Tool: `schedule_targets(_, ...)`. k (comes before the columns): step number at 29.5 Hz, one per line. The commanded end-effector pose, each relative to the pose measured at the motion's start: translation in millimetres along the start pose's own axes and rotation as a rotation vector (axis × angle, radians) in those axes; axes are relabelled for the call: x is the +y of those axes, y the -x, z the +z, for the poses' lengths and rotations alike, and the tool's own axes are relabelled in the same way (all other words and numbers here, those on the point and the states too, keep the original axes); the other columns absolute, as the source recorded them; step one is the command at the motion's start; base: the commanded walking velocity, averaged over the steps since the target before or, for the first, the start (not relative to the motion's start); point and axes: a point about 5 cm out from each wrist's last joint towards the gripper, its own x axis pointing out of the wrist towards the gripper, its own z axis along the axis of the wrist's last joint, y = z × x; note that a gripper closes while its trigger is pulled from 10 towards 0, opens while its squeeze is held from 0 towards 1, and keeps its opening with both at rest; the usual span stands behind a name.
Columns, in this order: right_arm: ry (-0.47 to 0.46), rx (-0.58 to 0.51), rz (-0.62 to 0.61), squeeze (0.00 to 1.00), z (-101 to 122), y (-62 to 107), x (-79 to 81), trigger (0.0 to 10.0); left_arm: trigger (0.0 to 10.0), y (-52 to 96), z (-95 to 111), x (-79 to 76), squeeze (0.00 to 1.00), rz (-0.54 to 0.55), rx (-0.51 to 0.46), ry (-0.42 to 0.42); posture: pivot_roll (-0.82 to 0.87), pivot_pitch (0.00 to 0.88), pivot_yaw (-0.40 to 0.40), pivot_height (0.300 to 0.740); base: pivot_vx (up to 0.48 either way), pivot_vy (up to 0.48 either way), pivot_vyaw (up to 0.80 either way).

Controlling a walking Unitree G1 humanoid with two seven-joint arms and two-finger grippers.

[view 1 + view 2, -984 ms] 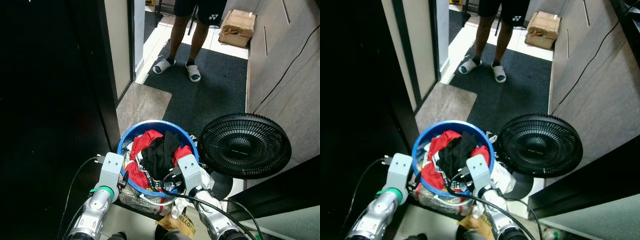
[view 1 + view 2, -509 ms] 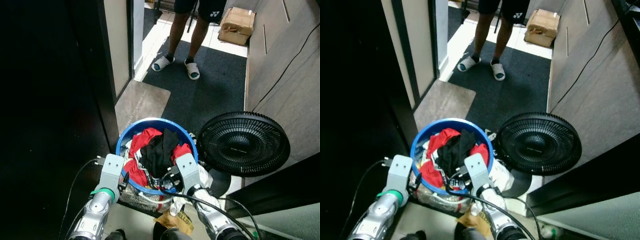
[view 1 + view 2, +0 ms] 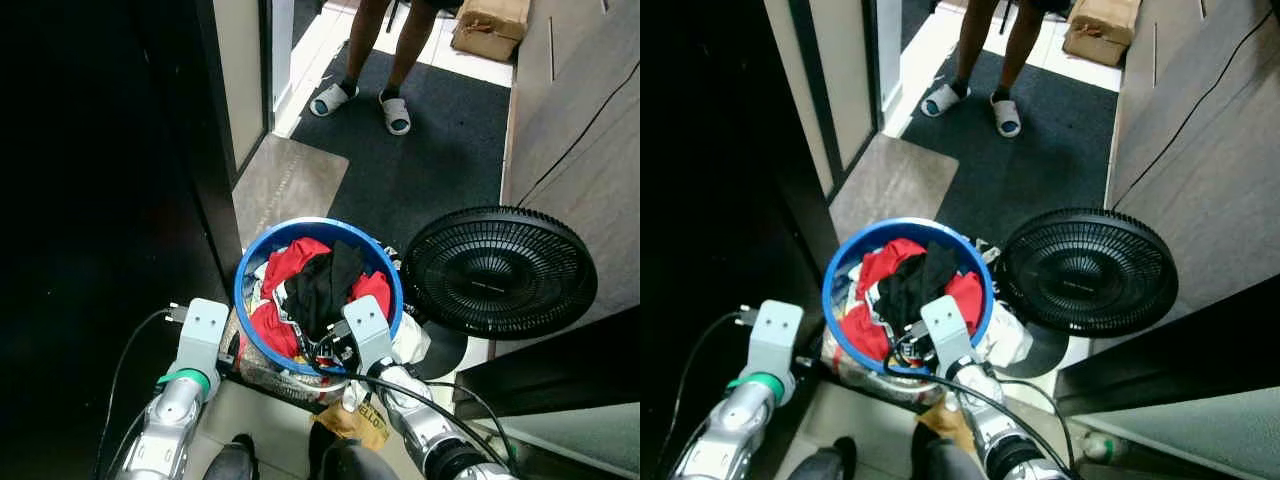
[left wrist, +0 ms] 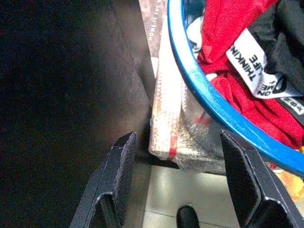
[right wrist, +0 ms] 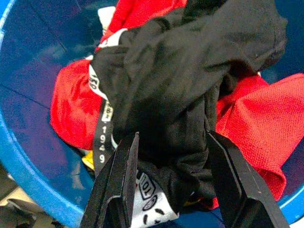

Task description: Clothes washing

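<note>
The black garment is lying in loose folds on top of the red ones, so it will come away by itself and hang limp when the robot lifts it.
A blue basin stands on a plastic-wrapped pack just ahead of me, heaped with clothes. A black garment lies on top of red ones. My right gripper reaches over the near rim, open, with its fingers either side of the black garment. My left gripper is low at the basin's left side, open and holding nothing. It faces the blue rim and a plastic-wrapped pack under it.
A black floor fan lies right beside the basin. A dark door panel closes off the left. A person in slippers stands on the dark carpet ahead, near a cardboard box. A yellow bag lies by my feet.
The whole view has shifted as the camera moved. My right gripper has come further in over the basin's near rim; my left gripper has drawn slightly back and left of it.
</note>
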Motion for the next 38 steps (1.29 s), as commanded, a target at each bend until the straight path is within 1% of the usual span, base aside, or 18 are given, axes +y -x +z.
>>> schedule_targets(1, -0.022, 0.067, 0.005, 0.00, -12, 2.9, 2.3, 10.0, 10.0, 9.3, -15, 2.7, 0.00, 0.006, 0.062, 0.016, 0.21, 0.397, -0.025, 0.740, 0.000, 0.000, 0.00)
schedule_targets(8, -0.011, 0.077, 0.008, 0.00, -10, 0.4, 1.9, 10.0, 10.0, 13.2, -15, 5.2, 0.00, 0.011, 0.065, 0.012, 0.23, 0.411, -0.019, 0.740, 0.000, 0.000, 0.00)
schedule_targets(10, 0.018, 0.122, -0.033, 0.00, -8, -3.6, -2.2, 10.0, 10.0, 20.6, -16, 11.2, 0.00, 0.025, 0.074, 0.004, 0.27, 0.432, -0.013, 0.740, 0.000, 0.000, 0.00)
schedule_targets(11, 0.018, 0.122, -0.033, 0.00, -8, -3.6, -2.2, 10.0, 10.0, 20.6, -16, 11.2, 0.00, 0.025, 0.074, 0.004, 0.27, 0.432, -0.013, 0.740, 0.000, 0.000, 0.00)
schedule_targets(12, 0.027, 0.149, -0.037, 0.00, -8, -5.1, -2.4, 10.0, 10.0, 24.0, -17, 14.1, 0.00, 0.032, 0.079, 0.001, 0.27, 0.433, -0.014, 0.740, 0.000, 0.000, 0.00)
schedule_targets(13, 0.061, 0.188, -0.030, 0.00, -10, -5.6, -1.4, 10.0, 10.0, 26.9, -18, 16.1, 0.00, 0.037, 0.086, -0.001, 0.27, 0.434, -0.015, 0.740, 0.000, 0.000, 0.00)
schedule_targets(15, 0.061, 0.188, -0.030, 0.00, -10, -5.6, -1.4, 10.0, 10.0, 26.9, -18, 16.1, 0.00, 0.037, 0.086, -0.001, 0.27, 0.434, -0.015, 0.740, 0.000, 0.000, 0.00)
schedule_targets(17, 0.088, 0.261, 0.008, 0.00, -18, -4.0, 2.7, 10.0, 10.0, 29.8, -18, 17.0, 0.00, 0.041, 0.098, 0.000, 0.27, 0.431, -0.020, 0.740, 0.000, 0.000, 0.00)
schedule_targets(18, 0.088, 0.261, 0.008, 0.00, -18, -4.0, 2.7, 10.0, 10.0, 29.8, -18, 17.0, 0.00, 0.041, 0.098, 0.000, 0.27, 0.431, -0.020, 0.740, 0.000, 0.000, 0.00)
schedule_targets(19, 0.094, 0.294, 0.023, 0.00, -23, -1.9, 3.8, 10.0, 10.0, 30.6, -18, 16.3, 0.00, 0.041, 0.102, 0.001, 0.27, 0.431, -0.020, 0.740, 0.000, 0.000, 0.00)
schedule_targets(21, 0.094, 0.294, 0.023, 0.00, -23, -1.9, 3.8, 10.0, 10.0, 30.6, -18, 16.3, 0.00, 0.041, 0.102, 0.001, 0.27, 0.431, -0.020, 0.740, 0.000, 0.000, 0.00)
schedule_targets(22, 0.091, 0.318, 0.032, 0.00, -27, -0.1, 4.4, 10.0, 10.0, 30.7, -18, 15.4, 0.00, 0.041, 0.104, 0.003, 0.27, 0.427, -0.023, 0.740, 0.000, 0.000, 0.00)
schedule_targets(23, 0.091, 0.318, 0.032, 0.00, -27, -0.1, 4.4, 10.0, 10.0, 30.7, -18, 15.4, 0.00, 0.041, 0.104, 0.003, 0.27, 0.427, -0.023, 0.740, 0.000, 0.000, 0.00)
schedule_targets(24, 0.098, 0.342, 0.026, 0.00, -33, 2.8, 2.2, 4.4, 10.0, 30.8, -17, 13.6, 0.00, 0.039, 0.107, 0.006, 0.26, 0.426, -0.024, 0.740, 0.000, 0.000, 0.00)
schedule_targets(26, 0.098, 0.342, 0.026, 0.00, -33, 2.8, 2.2, 4.4, 10.0, 30.8, -17, 13.6, 0.00, 0.039, 0.107, 0.006, 0.26, 0.426, -0.024, 0.740, 0.000, 0.000, 0.00)
schedule_targets(27, 0.094, 0.352, 0.012, 0.00, -36, 4.8, -0.9, 0.0, 10.0, 29.9, -17, 12.2, 0.00, 0.036, 0.108, 0.009, 0.25, 0.419, -0.022, 0.740, 0.000, 0.000, 0.00)
schedule_targets(31, 0.086, 0.360, -0.014, 0.00, -39, 6.7, -5.6, 0.0, 10.0, 29.4, -16, 10.4, 0.00, 0.031, 0.113, 0.012, 0.25, 0.415, -0.019, 0.740, 0.000, 0.000, 0.00)
schedule_targets(38, 0.073, 0.350, -0.033, 0.00, -39, 7.5, -7.6, 0.0, 10.0, 29.6, -15, 9.4, 0.00, 0.024, 0.118, 0.009, 0.25, 0.411, -0.011, 0.740, 0.000, 0.000, 0.00)
